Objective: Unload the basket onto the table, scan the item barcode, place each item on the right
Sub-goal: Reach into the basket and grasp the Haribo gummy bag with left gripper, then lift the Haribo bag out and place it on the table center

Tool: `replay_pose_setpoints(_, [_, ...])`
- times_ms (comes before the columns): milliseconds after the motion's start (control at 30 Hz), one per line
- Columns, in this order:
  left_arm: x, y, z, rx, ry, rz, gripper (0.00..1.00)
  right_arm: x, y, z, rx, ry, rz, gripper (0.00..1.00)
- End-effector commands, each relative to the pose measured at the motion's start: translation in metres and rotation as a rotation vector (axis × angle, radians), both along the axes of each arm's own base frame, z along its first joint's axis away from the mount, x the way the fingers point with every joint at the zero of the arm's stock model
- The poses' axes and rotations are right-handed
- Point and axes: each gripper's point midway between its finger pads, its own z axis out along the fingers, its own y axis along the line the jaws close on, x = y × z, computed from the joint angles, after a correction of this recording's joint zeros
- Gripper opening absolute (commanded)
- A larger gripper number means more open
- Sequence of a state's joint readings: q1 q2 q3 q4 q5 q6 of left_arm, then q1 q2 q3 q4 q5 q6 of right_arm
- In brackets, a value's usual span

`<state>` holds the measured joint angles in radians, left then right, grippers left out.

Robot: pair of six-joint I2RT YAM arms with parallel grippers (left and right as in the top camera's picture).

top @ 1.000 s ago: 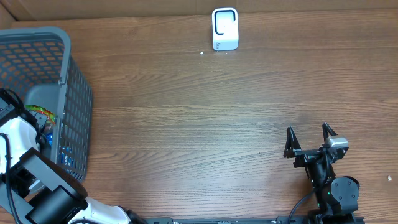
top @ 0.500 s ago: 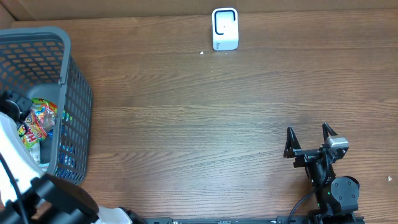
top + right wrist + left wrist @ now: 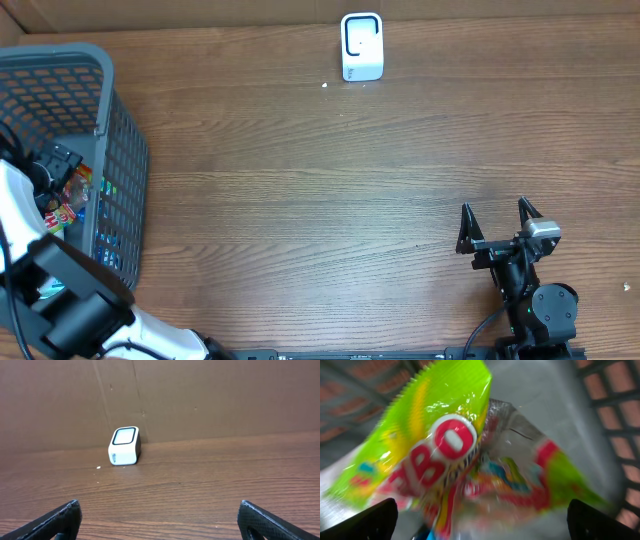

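Observation:
My left gripper should keep lowering: its open fingers straddle the candy bag's gathered middle [image 3: 470,477]. Once the fingers flank those folds [image 3: 452,507], my left gripper should close.
A bright green and red candy bag [image 3: 455,455] fills the left wrist view, blurred, lying just ahead of my left gripper [image 3: 487,521]. Its fingertips [image 3: 370,519] stand wide apart at the frame's edges and do not pinch the bag. From overhead, the left gripper [image 3: 60,165] is inside the grey basket [image 3: 105,80] with the candy bag [image 3: 68,197] beside it. No barcode shows. The white scanner [image 3: 361,46] stands at the table's far edge. My right gripper [image 3: 494,208] rests open and empty near the front right, facing the scanner [image 3: 124,446].
The basket's mesh wall [image 3: 125,190] stands between the left arm and the table's middle. More packets lie in the basket bottom [image 3: 108,255]. A brown cardboard wall [image 3: 200,395] runs behind the scanner.
My left gripper rose in the basket without the candy bag, then came back down open over it; the bag is not pinched. The right arm has not moved.

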<state>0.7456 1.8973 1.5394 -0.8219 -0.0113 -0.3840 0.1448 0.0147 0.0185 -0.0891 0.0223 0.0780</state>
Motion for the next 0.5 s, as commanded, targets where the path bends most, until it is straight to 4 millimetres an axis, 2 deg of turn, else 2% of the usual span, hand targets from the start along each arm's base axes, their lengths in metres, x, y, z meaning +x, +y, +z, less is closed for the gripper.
replay_pose_setpoints(0, [0.005,0.0,-0.031,-0.037,0.027,0.015,1.0,0.0,0.002,-0.001,0.001,-0.008,0.01,1.0])
replay_pose_setpoints(233, [0.013,-0.005,-0.067,-0.014,0.123,-0.013,1.0,0.0,0.002,-0.001,0.001,-0.008,0.01,1.0])
replay_pose_setpoints(467, [0.012,-0.026,-0.102,-0.053,0.229,-0.077,0.98,0.0,0.002,-0.001,0.001,-0.008,0.01,1.0])
